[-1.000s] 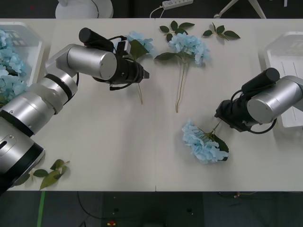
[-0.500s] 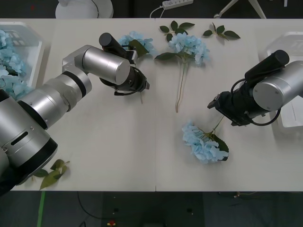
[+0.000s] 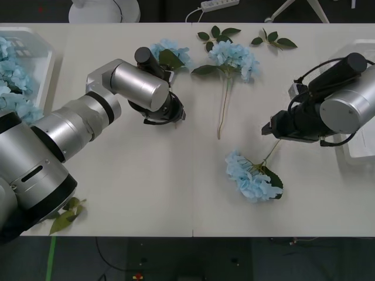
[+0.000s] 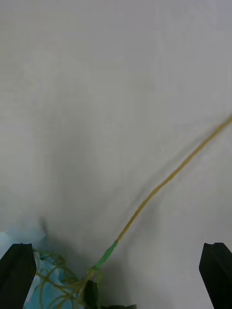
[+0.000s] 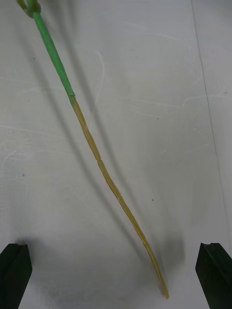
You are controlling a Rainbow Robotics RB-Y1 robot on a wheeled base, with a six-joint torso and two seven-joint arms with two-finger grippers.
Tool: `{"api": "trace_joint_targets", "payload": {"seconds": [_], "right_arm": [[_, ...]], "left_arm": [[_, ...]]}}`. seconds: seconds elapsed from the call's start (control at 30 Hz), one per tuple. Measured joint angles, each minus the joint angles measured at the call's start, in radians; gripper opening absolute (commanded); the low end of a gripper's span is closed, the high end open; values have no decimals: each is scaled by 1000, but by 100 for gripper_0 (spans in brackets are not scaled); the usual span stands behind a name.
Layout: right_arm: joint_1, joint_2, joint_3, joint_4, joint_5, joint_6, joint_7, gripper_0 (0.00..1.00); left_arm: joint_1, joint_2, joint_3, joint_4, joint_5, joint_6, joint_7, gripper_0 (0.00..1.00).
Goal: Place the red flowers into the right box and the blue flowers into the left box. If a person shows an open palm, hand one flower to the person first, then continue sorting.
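Note:
I expect the front flower's green leaf (image 3: 273,179) to come along with the flower's head when I lift the stalk, because the leaf meets the top of the stalk (image 3: 263,164).
Three blue flowers lie loose on the table: one at the back left (image 3: 173,51), one at the back middle (image 3: 235,57), one near the front (image 3: 252,180). My left gripper (image 3: 176,113) hovers open over the back-left flower's tan stalk (image 5: 101,166), which runs between its black fingers (image 5: 14,275). Just behind the front flower, my right gripper (image 3: 267,130) hangs open above that flower's stalk (image 4: 164,183), with the pale blue head (image 4: 24,285) beside one finger (image 4: 217,273). The left box (image 3: 41,44) holds several blue flowers (image 3: 12,82). The right box (image 3: 345,58) is at the right edge. Red flowers are out of view.
Loose green leaf sprigs lie at the back (image 3: 274,40), beside the middle flower (image 3: 218,33), and at the front left corner (image 3: 63,214). A white power strip (image 3: 220,4) and a white round base (image 3: 104,9) sit behind the table.
My left gripper has swung from beside the back-left flower head toward me along its stalk. My right arm has lifted and drawn back from the front flower's stalk.

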Motion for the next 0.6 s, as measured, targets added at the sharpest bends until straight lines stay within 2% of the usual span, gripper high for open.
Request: {"api": "trace_joint_targets", "payload": {"seconds": [0.1,0.27,0.6], "right_arm": [[0,-3,-57,-1,-2,-2,256,100],[0,-3,-111,-2,-3,-7,552,100],[0,-31,-122,-4,-3,-20,1271,100]], "left_arm": [[0,-18,0,8,-121,-46,0,100],[2,-44,0,16,-242,-177,0,100],[34,-50,-3,16,-257,-223,0,100]]}}
